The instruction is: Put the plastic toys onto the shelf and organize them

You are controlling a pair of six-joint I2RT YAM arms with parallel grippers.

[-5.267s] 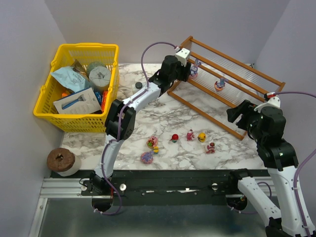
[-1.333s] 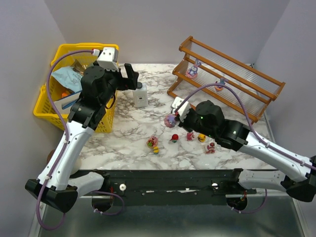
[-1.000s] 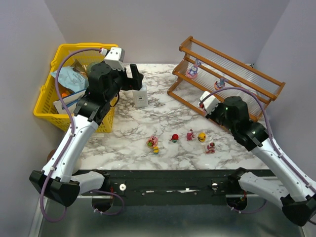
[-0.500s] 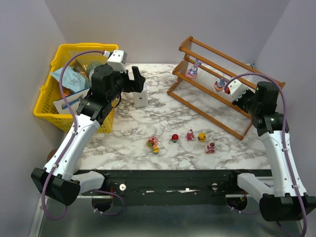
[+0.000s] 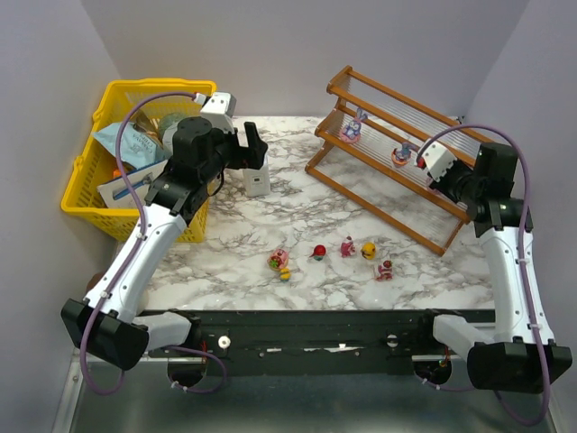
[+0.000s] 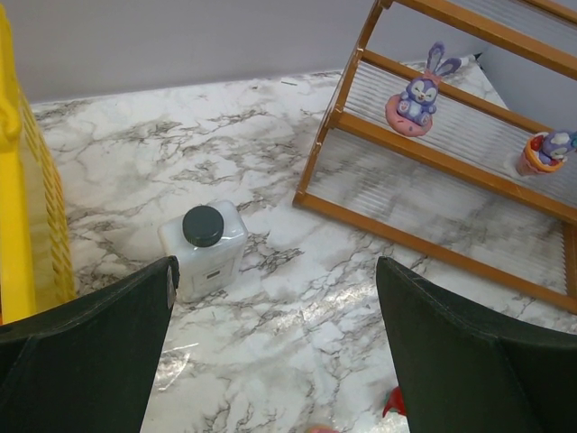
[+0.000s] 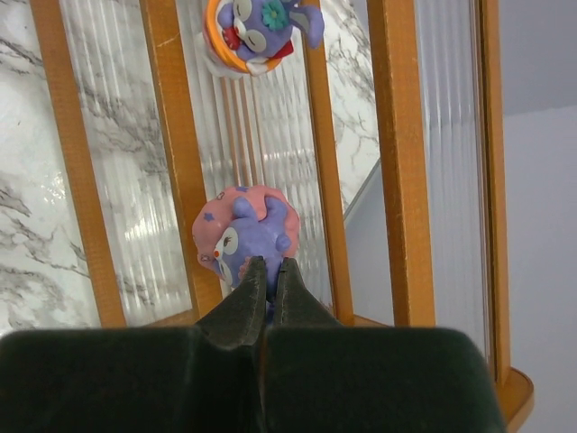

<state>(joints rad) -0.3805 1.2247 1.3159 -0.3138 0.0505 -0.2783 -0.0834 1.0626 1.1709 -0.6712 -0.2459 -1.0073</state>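
The pink-purple bunny toy's pink base (image 7: pixel 209 226) faces the empty end of the ribbed panel (image 7: pixel 312 274). I should keep lowering the toy with my right gripper until it rests there.
My right gripper (image 7: pixel 266 267) is shut on a pink-purple bunny toy (image 7: pixel 243 233), holding it over the ribbed panel of the shelf (image 7: pixel 397 153) beside a wooden rail; whether it touches the panel I cannot tell. A second bunny in an orange cup (image 7: pixel 257 32) sits further along the same tier. From above, two toys (image 5: pixel 352 129) (image 5: pixel 400 153) stand on the shelf (image 5: pixel 388 194), with my right gripper (image 5: pixel 444 183) at its right part. Several toys lie on the table, among them a red ball (image 5: pixel 318 252) and a yellow one (image 5: pixel 368 250). My left gripper (image 6: pixel 275 271) hangs open and empty.
A white bottle with a black cap (image 6: pixel 206 244) stands on the marble just below my left gripper (image 5: pixel 248 149). A yellow mesh basket (image 5: pixel 90 162) full of packets fills the back left. A brown roll (image 5: pixel 115 293) sits at the near left edge.
My right arm has swung from the table's middle up to the right part of the shelf, carrying the bunny. The left arm has moved well left and up, away from the shelf, still open.
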